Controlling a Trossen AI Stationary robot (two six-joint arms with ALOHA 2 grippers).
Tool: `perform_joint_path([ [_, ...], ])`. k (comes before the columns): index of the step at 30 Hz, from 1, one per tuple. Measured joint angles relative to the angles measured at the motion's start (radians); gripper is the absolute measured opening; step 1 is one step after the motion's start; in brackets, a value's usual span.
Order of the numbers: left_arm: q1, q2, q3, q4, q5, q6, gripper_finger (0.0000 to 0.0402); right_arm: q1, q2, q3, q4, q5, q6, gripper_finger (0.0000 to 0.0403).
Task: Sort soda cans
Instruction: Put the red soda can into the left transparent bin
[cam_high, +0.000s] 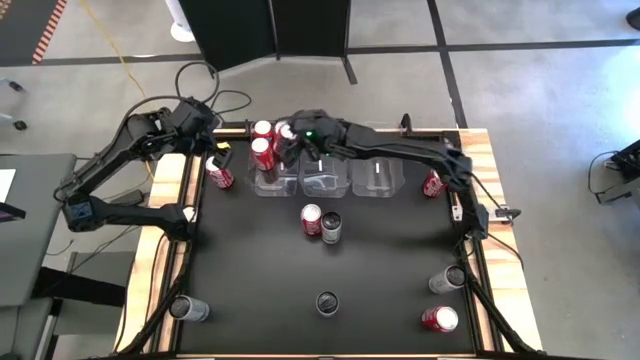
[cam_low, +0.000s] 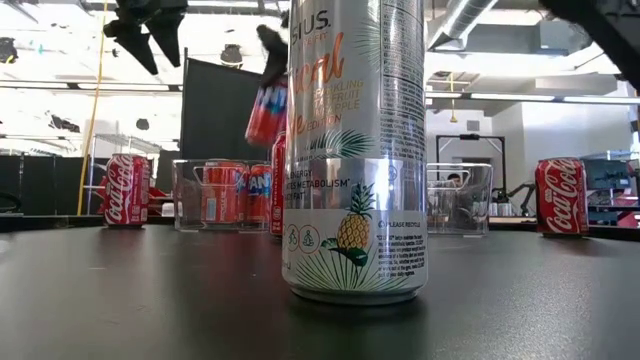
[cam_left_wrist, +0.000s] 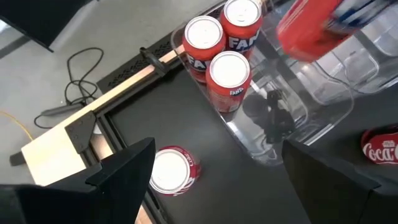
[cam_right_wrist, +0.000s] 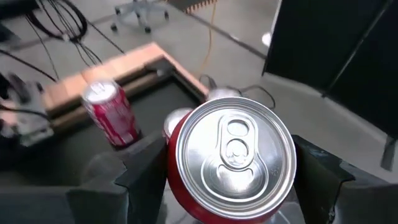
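Note:
The held Fanta can is the same as the Fanta cans in the clear bin (cam_left_wrist: 230, 78), and there is open bin bottom beside them (cam_left_wrist: 268, 53). My right gripper should go on moving the held can down until it stands there.
My right gripper (cam_high: 287, 138) reaches across the far side of the table and is shut on a red can (cam_right_wrist: 235, 155) above the left clear bin (cam_high: 268, 180). The held can also shows in the low view (cam_low: 265, 110), tilted in the air. The left bin holds three red cans (cam_left_wrist: 229, 71). My left gripper (cam_left_wrist: 217, 186) is open and empty, hovering left of the bins above a red can (cam_left_wrist: 171, 171) that stands on the table. Other red and silver cans (cam_high: 330, 228) stand about the mat. My right gripper pinches the red can's side wall (cam_right_wrist: 180, 186) between its two fingers (cam_right_wrist: 146, 174), one on each side. The fingers slant down from above, and the can's silver top (cam_right_wrist: 235, 152) faces the wrist. The can is lifted clear over the left bin, tilted.
Two more clear bins (cam_high: 322, 178) (cam_high: 375, 178) stand right of the left one. A red can (cam_high: 432, 183) stands at the far right. A tall silver can (cam_low: 355, 150) stands mid-table near the front. Cans (cam_high: 188, 308) (cam_high: 440, 318) stand near the front corners.

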Motion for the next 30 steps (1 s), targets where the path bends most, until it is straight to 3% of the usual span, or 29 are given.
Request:
perform_joint_path([
  [16, 0.0, 0.001, 0.0, -0.001, -0.018, -0.006, 0.0345, -0.008, 0.242, 0.038, 0.089, -0.073, -0.11, 0.0286],
  [21, 0.0, 0.01, 0.0, -0.019, -0.064, 0.002, 0.0345, -0.011, 0.284, 0.057, 0.089, -0.071, -0.141, 0.0286],
  [30, 0.0, 0.049, 0.0, -0.034, -0.054, 0.036, 0.0345, -0.034, 0.294, 0.064, 0.1, -0.067, -0.142, 0.0286],
])
